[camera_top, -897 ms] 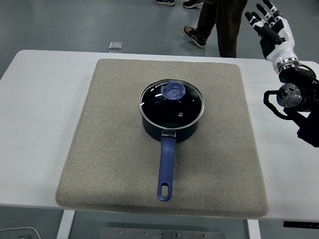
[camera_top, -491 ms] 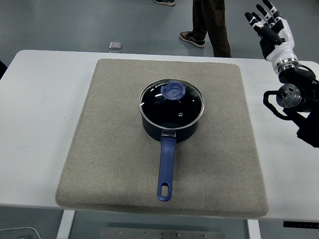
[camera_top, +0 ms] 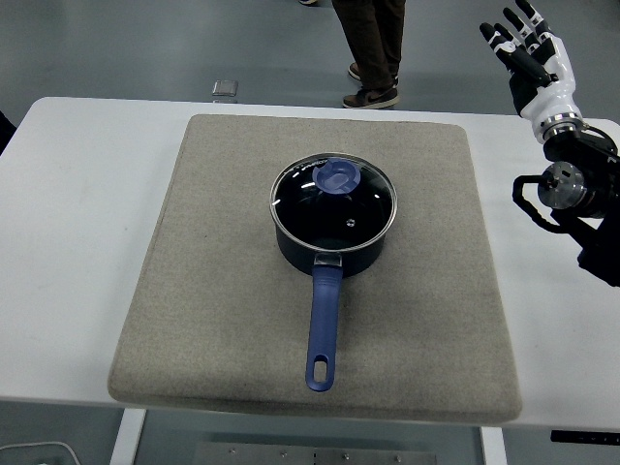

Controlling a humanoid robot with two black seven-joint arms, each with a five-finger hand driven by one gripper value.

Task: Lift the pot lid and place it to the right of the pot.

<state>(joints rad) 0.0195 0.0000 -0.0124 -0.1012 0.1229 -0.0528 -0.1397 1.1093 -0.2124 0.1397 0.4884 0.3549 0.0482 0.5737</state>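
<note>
I can see only plain dark through the glass lid [camera_top: 315, 219], so I should expect the dark blue pot [camera_top: 296, 252] to be empty when I raise the glass lid.
A dark blue pot [camera_top: 334, 247] stands in the middle of a grey mat [camera_top: 223, 291], its long blue handle [camera_top: 323, 329] pointing toward the near edge. The glass lid [camera_top: 333, 205] with a round blue knob [camera_top: 337, 175] sits on the pot. My right hand [camera_top: 528, 53] is raised at the top right, beyond the table's far right corner, fingers spread and holding nothing. It is well away from the pot. The left arm does not show.
The mat lies on a white table [camera_top: 68, 223]. A person's legs and shoes [camera_top: 373, 48] show on the floor beyond the far edge. A small grey square object [camera_top: 225, 88] lies on the floor behind the table.
The person behind the table has walked to the left. My right hand has barely shifted. Pot and lid have not moved.
</note>
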